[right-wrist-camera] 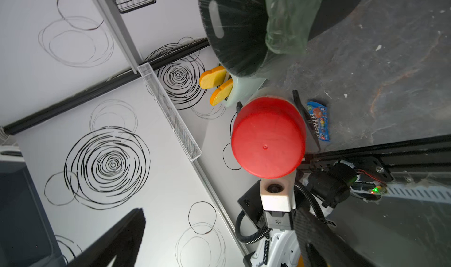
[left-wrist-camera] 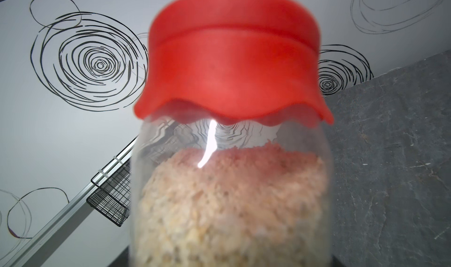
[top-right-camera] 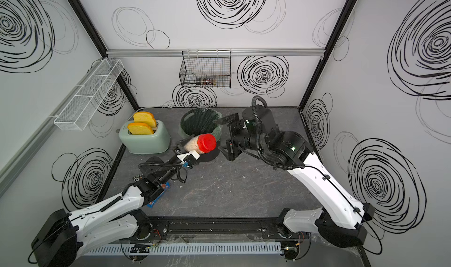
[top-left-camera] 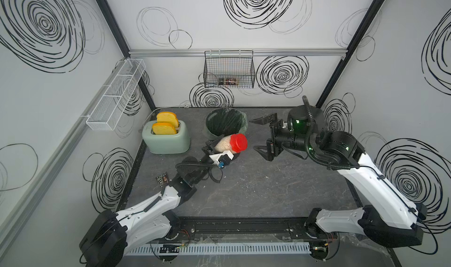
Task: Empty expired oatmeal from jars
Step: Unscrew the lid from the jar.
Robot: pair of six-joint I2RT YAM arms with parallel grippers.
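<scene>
The robot's left gripper holds the jar's body (top-left-camera: 223,144) and the red lid (top-left-camera: 239,143) faces its open right gripper, so the right gripper keeps moving in until it closes around the red lid.
A small clear jar (top-left-camera: 225,142) with a red lid (top-left-camera: 238,142) on it hangs tilted above the table, lid toward the right. My left gripper (top-left-camera: 218,145) is shut on the jar's body. Pale beige oatmeal (left-wrist-camera: 231,204) fills most of the jar (left-wrist-camera: 231,141) below the red lid (left-wrist-camera: 231,58); the left jaws are hidden behind it there. My right gripper (top-left-camera: 258,136) stands open just right of the lid, apart from it. In the right wrist view the lid (right-wrist-camera: 268,136) faces the camera, between the wide-spread fingers (right-wrist-camera: 117,236).
A dark bin (top-left-camera: 210,121) with a green liner stands right behind the jar. A mint toaster (top-left-camera: 168,139) with two yellow toast slices sits at the back left. A blue candy packet (top-right-camera: 158,197) lies under the left arm. A black wire basket (top-left-camera: 229,69) hangs on the back wall.
</scene>
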